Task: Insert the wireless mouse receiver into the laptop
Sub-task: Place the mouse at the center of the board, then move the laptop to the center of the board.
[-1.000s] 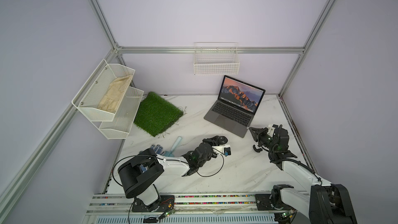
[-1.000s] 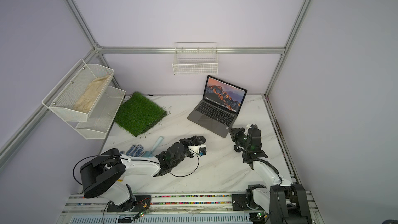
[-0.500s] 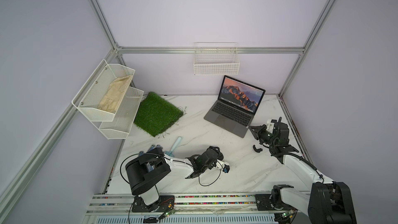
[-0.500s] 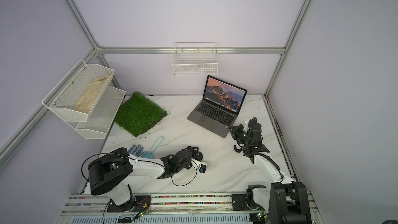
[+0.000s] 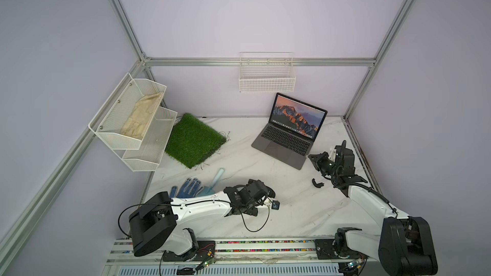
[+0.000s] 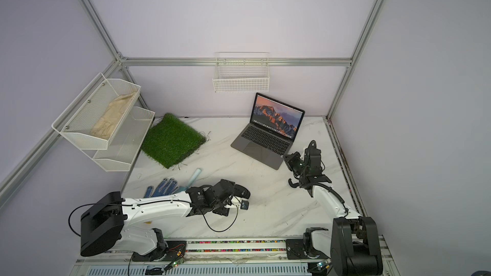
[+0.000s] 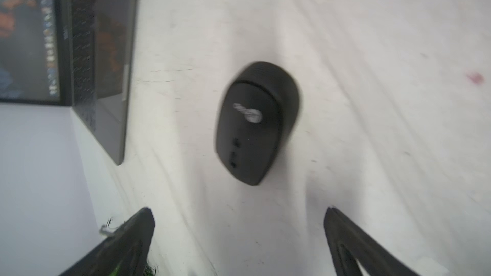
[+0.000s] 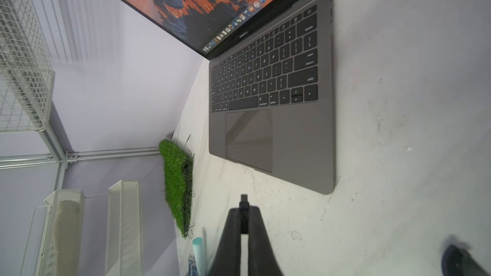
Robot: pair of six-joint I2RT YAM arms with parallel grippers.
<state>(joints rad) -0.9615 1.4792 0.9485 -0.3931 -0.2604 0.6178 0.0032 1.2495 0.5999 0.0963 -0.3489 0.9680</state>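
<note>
My right gripper is crowded by the laptop's port edge (image 5: pixel 310 145) sitting far back, so next my left gripper pulls the laptop nearer by its opposite edge (image 5: pixel 260 135) before I insert the receiver.
The laptop (image 5: pixel 287 139) (image 6: pixel 265 143) (image 8: pixel 300 142) lies open at the back right of the table, its screen lit with an orange mountain picture. My right gripper (image 5: pixel 312 158) (image 6: pixel 286 158) (image 8: pixel 244 209) hovers just off the laptop's near right corner. It is shut on the wireless mouse receiver (image 8: pixel 244 199), a tiny dark stub poking out past the fingertips. My left gripper (image 5: pixel 261 194) (image 6: pixel 236 195) (image 7: pixel 239 216) is open near the table's front middle. The black mouse (image 7: pixel 255 123) (image 6: pixel 243 191) lies on the table just ahead of its fingers (image 7: pixel 138 234), apart from them.
A small black curved cover piece (image 5: pixel 316 183) (image 6: pixel 293 183) lies beside the right arm. A green grass mat (image 5: pixel 194 140), blue dotted gloves (image 5: pixel 187 187) and a pale teal tool (image 5: pixel 216 179) sit on the left. White mesh shelves (image 5: pixel 132 118) and a wire basket (image 5: pixel 267 75) hang on the walls.
My left gripper has opened and let go of the mouse, and the arm has drawn back toward the table's front. The right gripper has barely shifted, still shut on the receiver.
</note>
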